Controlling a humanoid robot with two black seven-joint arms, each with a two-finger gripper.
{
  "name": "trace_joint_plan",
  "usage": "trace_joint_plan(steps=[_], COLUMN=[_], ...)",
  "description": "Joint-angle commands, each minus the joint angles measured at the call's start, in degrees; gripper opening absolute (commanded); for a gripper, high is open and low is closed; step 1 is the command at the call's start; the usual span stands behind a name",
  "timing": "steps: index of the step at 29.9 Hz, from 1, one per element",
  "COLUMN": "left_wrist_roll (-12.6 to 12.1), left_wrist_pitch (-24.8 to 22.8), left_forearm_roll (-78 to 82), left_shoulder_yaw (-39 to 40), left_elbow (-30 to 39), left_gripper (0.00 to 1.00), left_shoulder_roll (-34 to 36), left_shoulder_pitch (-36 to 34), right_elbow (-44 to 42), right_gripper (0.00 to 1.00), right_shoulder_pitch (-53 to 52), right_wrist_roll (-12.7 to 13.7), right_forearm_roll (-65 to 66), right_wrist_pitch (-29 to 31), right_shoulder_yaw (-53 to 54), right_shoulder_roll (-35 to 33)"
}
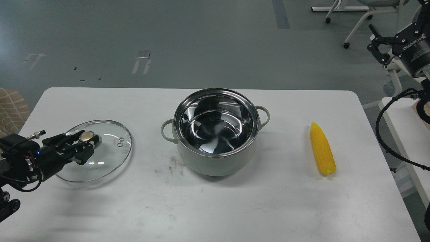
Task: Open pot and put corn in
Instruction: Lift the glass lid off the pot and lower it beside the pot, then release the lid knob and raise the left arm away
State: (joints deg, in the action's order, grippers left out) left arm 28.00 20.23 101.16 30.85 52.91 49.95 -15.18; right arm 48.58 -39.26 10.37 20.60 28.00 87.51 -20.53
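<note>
The yellow corn (323, 149) looks shorter than the pot's wide opening (216, 122) is across, so the corn will lie all the way inside, below the pot's rim, when I put it in.
The pale grey-green pot (216, 161) stands uncovered at the middle of the white table (235, 208), and its shiny steel inside holds nothing. The yellow corn (322, 149) lies on the table to the pot's right, tip pointing away from me. The glass lid (107, 158) with its brass knob lies low on the table at the left. My left gripper (88, 144) is closed around the knob. My right gripper (376, 47) hangs open and empty in the air at the far right, above and beyond the corn.
A second white surface (403, 134) stands just right of the table. White chair legs on castors (352, 20) stand on the grey floor at the back right. A beige checked thing (10, 107) is off the table's left edge.
</note>
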Motion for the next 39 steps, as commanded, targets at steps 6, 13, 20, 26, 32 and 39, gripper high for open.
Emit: trace_joint_plan(steps=[6,13,20,26,32,39], left_wrist_roll=[0.0,0.0,0.0,0.0,0.0,0.0], left_wrist_pitch=[-0.02,-0.02,-0.72,-8.7,-17.32,-30.83], left_forearm_roll=[0.0,-0.35,-15.97,-33.11,-54.61,-81.69], left_shoulder_yaw=[0.0,0.17,0.7,1.23,1.4,1.93], left_elbow=[0.0,0.0,0.0,0.0,-2.89,-5.7], left_gripper=[0.7,0.83,0.96,0.97,0.97,0.97], left_shoulder_roll=[-0.12,-0.12,0.15,-1.87,-10.13,-13.21], left_shoulder_pitch=[0.06,-0.03,-8.54,-22.07,-31.13,-38.69], right_elbow=[1.43,1.43,3.18,10.57,16.53,28.67], right_gripper=[1.0,1.0,1.0,1.0,1.0,1.0], right_shoulder_pitch=[0.76,1.29,1.82,1.99,6.2,12.79], right_wrist_roll=[0.0,0.0,0.09,0.09,0.09,0.09], right_forearm_roll=[0.14,0.14,6.01,17.62,24.98,51.16], right_wrist_pitch=[0.0,0.0,0.0,0.0,0.0,0.0], right_shoulder_yaw=[-1.03,-1.03,-4.45,-9.03,-9.55,-12.01], right_shoulder_roll=[-0.3,-0.38,-3.89,-10.49,-12.68,-13.13])
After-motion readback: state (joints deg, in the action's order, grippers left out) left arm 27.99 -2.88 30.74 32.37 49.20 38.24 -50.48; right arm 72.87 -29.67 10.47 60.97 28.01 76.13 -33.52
